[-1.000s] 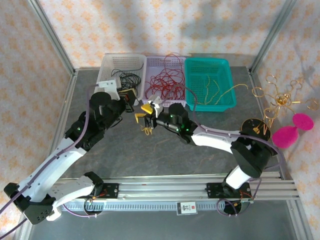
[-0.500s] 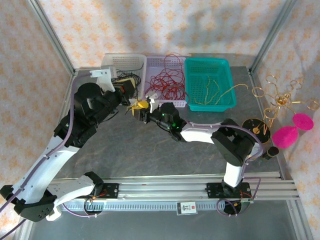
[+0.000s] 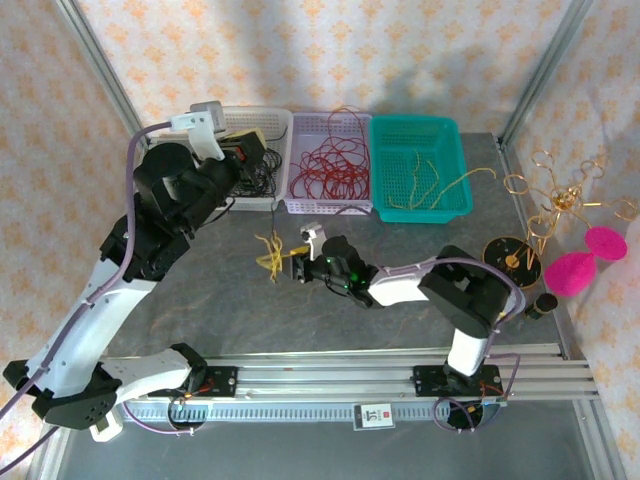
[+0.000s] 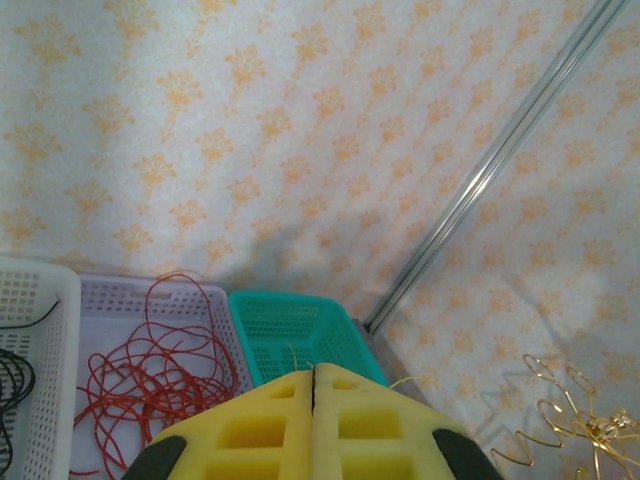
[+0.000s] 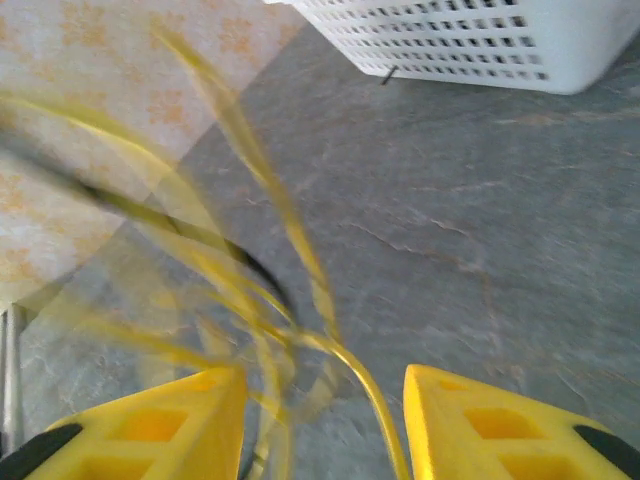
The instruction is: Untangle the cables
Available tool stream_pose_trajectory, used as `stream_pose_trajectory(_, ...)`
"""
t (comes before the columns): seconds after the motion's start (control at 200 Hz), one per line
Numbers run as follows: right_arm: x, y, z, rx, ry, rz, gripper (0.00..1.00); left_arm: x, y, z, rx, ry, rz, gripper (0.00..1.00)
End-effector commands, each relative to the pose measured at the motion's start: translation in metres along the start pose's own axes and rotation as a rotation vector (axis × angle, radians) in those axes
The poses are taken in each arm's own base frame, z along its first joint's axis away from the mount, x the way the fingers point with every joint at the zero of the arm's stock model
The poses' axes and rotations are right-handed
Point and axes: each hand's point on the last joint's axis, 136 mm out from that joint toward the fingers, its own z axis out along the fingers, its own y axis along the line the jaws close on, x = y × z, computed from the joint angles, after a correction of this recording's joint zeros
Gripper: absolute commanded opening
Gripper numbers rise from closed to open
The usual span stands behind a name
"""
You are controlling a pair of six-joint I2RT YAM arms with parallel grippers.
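Note:
The dark cable (image 5: 247,262) bends smoothly through loose yellow cable loops (image 5: 272,335). The dark cable will slip out when I pull, and the yellow cables will stay bunched together.
A small tangle of yellow cables (image 3: 270,255) with a dark strand hangs in the air above the grey table left of centre. My right gripper (image 3: 292,266) reaches left, right up against it. In the right wrist view its yellow fingers (image 5: 175,425) stand apart, open, with blurred yellow cables (image 5: 300,270) running up between them. My left gripper (image 3: 255,150) is raised over the white basket (image 3: 222,122), well away from the tangle. Its pads (image 4: 345,410) are pressed together, shut on a thin dark strand between them. Red cables (image 3: 330,165) fill the lavender basket and yellow ones (image 3: 425,180) the teal basket.
Black cables (image 3: 262,172) lie in the white basket. A gold wire ornament (image 3: 560,200), pink shapes (image 3: 585,260) and a black disc (image 3: 512,255) stand at the right. A metal rail (image 3: 350,380) runs along the near edge, with frame posts at the corners.
The two grippers were close together at the tangle in mid-air. The left arm has since lifted back toward the white basket, and the right gripper has come down and forward with the tangle.

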Motion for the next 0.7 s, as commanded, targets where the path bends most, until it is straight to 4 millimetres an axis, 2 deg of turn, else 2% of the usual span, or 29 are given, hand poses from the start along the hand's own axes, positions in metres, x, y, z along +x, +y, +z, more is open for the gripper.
stream_pose_trajectory(0.0, -0.018, 0.002, -0.02, 0.052, -0.02, -0.062, 0.49, -0.005, -0.003, -0.004, 0.001, -0.005, 0.025, 0.0)
stream_pose_trajectory(0.11, -0.009, 0.004, -0.037, 0.047, 0.023, -0.126, 0.55, -0.005, -0.004, -0.006, 0.005, -0.005, 0.024, 0.0)
stream_pose_trajectory(0.175, -0.006, 0.013, -0.051, -0.001, 0.018, -0.17, 0.59, -0.002, -0.005, -0.005, 0.015, 0.006, 0.022, 0.0)
stream_pose_trajectory(0.27, -0.019, 0.015, -0.064, 0.014, -0.032, -0.185, 0.61, 0.015, 0.002, -0.001, 0.0, 0.05, 0.011, 0.0)
stream_pose_trajectory(0.31, -0.023, 0.009, -0.064, 0.057, -0.03, -0.186, 0.6, 0.028, 0.01, 0.002, -0.025, 0.077, -0.003, 0.0)
stream_pose_trajectory(0.405, -0.027, -0.008, -0.064, 0.167, -0.004, -0.178, 0.56, 0.079, 0.038, 0.009, -0.092, 0.173, -0.016, 0.0)
stream_pose_trajectory(0.571, -0.02, -0.019, -0.071, 0.205, 0.02, -0.143, 0.53, 0.159, 0.081, 0.007, -0.172, 0.308, -0.013, 0.06)
stream_pose_trajectory(0.696, -0.011, -0.036, -0.079, 0.267, 0.063, -0.058, 0.51, 0.206, 0.096, 0.008, -0.173, 0.383, -0.072, 0.06)
